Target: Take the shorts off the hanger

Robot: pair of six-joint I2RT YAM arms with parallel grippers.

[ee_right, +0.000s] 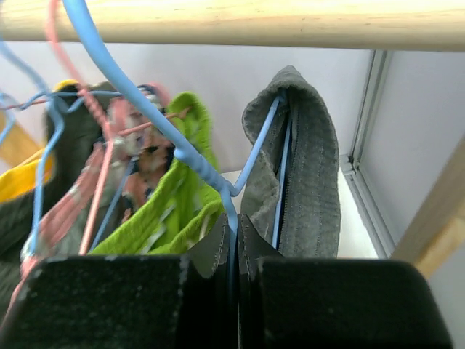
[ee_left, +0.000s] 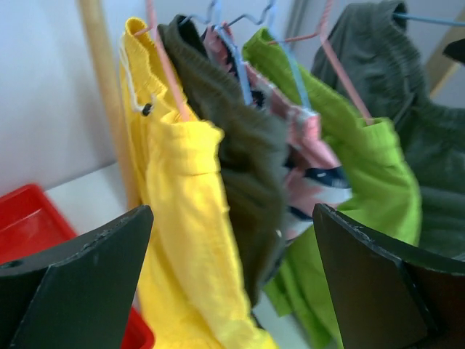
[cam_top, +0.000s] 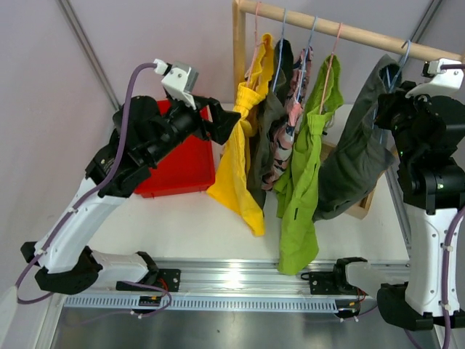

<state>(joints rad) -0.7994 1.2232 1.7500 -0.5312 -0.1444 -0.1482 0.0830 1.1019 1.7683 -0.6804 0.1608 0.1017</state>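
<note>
The grey shorts' blue hanger [cam_top: 405, 55] is in my right gripper, so my left gripper keeps going round the lime green shorts and closes on the grey hem [cam_top: 329, 206].
Five shorts hang on hangers from a wooden rail [cam_top: 349, 30]: yellow [cam_top: 243, 160], dark olive [cam_top: 267, 131], pink floral [cam_top: 294, 120], lime green [cam_top: 305, 189] and grey [cam_top: 356, 160]. My left gripper [cam_top: 225, 123] is open, just left of the yellow shorts [ee_left: 182, 218]. In the left wrist view its midpoint [ee_left: 232, 291] has the yellow and olive shorts [ee_left: 247, 160] ahead of it, between the fingers [ee_left: 87, 269]. My right gripper [ee_right: 237, 240] is shut on the blue hanger [ee_right: 182, 156] that carries the grey shorts [ee_right: 312, 182], below the rail [ee_right: 254, 22]. In the top view it [cam_top: 390, 105] sits at the grey shorts' right side.
A red bin [cam_top: 182, 156] stands on the table behind my left arm. The rail's wooden post [cam_top: 239, 43] rises just left of the yellow shorts. A wooden tray [cam_top: 363, 203] lies under the grey shorts at the right.
</note>
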